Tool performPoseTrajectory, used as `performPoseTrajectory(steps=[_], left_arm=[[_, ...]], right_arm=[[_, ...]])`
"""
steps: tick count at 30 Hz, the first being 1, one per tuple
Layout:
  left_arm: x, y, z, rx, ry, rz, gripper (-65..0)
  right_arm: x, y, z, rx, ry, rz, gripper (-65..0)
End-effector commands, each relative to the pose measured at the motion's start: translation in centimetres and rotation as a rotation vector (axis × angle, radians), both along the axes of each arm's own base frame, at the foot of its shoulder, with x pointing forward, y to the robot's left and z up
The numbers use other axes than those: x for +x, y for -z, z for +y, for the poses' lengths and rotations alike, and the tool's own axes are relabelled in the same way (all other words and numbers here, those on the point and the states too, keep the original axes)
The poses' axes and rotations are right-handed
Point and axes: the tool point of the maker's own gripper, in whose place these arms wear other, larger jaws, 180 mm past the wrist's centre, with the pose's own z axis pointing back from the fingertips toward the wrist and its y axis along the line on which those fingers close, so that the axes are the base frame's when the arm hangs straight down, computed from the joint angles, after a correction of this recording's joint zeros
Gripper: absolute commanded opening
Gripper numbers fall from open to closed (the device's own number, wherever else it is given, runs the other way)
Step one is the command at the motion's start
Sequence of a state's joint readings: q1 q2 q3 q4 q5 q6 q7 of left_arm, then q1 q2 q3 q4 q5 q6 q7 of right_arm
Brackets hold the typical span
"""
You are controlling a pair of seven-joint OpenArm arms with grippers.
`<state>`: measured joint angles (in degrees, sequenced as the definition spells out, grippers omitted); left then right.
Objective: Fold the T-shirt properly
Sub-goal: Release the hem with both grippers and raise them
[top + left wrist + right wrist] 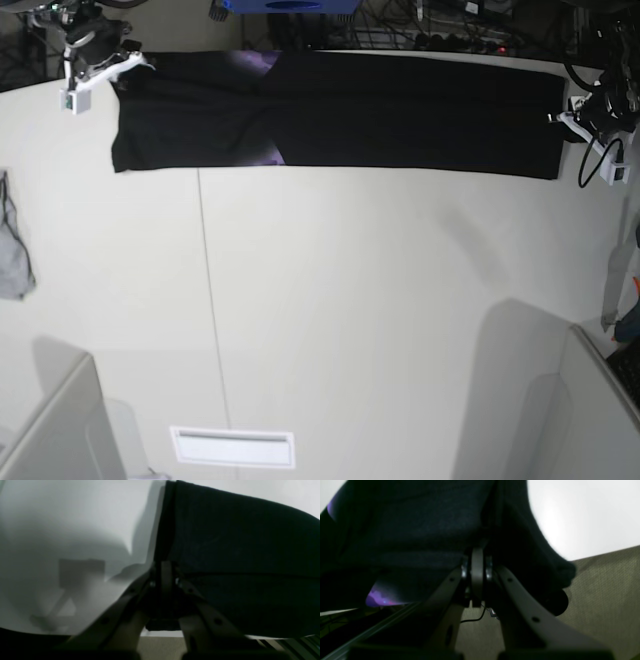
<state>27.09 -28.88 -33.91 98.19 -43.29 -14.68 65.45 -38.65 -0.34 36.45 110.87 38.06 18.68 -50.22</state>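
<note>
The T-shirt's very end (555, 105) is pinched in my left gripper at the table's near edge, so that gripper should take hold deeper in and help move the T-shirt (525, 112) outward before folding.
The T-shirt (400, 110) lies as a long black band along the near edge of the white table (380, 300), with a bit of purple print (262, 62) showing near its left part in the base view. My left gripper (558, 117) is at the band's right end in that view, shut on the fabric's edge. In the left wrist view its fingers (165, 580) pinch the black cloth (237, 555) above the table. My right gripper (132, 64) is shut on the band's near corner, at the left in the base view. In the right wrist view its fingertips (477, 565) are buried in dark fabric (420, 530), with purple print (377, 597) below.
A small grey cloth (12, 250) lies at the table's left edge in the base view. A white label (232, 447) sits near the far edge. Grey panels stand at the two far corners. Cables and equipment crowd the space beyond the table's near edge, on my side.
</note>
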Motion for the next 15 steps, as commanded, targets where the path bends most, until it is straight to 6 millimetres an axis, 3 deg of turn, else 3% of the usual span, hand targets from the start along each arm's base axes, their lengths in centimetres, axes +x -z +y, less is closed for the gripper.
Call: performPoseTrajectory(steps=[1,3,6,9,12,15], left_arm=[[0.6,-0.9,0.6,0.03,0.015,-0.021,-65.0],[0.6,-0.9,0.6,0.03,0.015,-0.021,-65.0],[0.6,-1.0,0.8,0.033,0.011,-0.023,-64.2],[0.5,-1.1,0.9,0.036,0.008,-0.024,-43.1],[0.6,-2.1,1.9,0.052,-0.02,-0.054,-25.2],[1.6,-4.3,1.1,0.067,-0.021,-0.147,-18.1]], right_arm=[[0.1,-0.7,-0.5,-0.017,0.0,-0.023,-65.0],[-0.2,-0.6,-0.5,-0.017,0.002,-0.014,-65.0],[-0.2,-1.0,-0.7,-0.002,0.022,-0.036,-48.5],[-0.5,-2.1,-2.2,0.011,0.102,-0.078,-38.6],[0.2,-4.1,-2.8,-0.029,0.063,-0.144,-38.1],[1.1,-4.9,-1.9,-0.043,-0.055,-0.192,-41.9]])
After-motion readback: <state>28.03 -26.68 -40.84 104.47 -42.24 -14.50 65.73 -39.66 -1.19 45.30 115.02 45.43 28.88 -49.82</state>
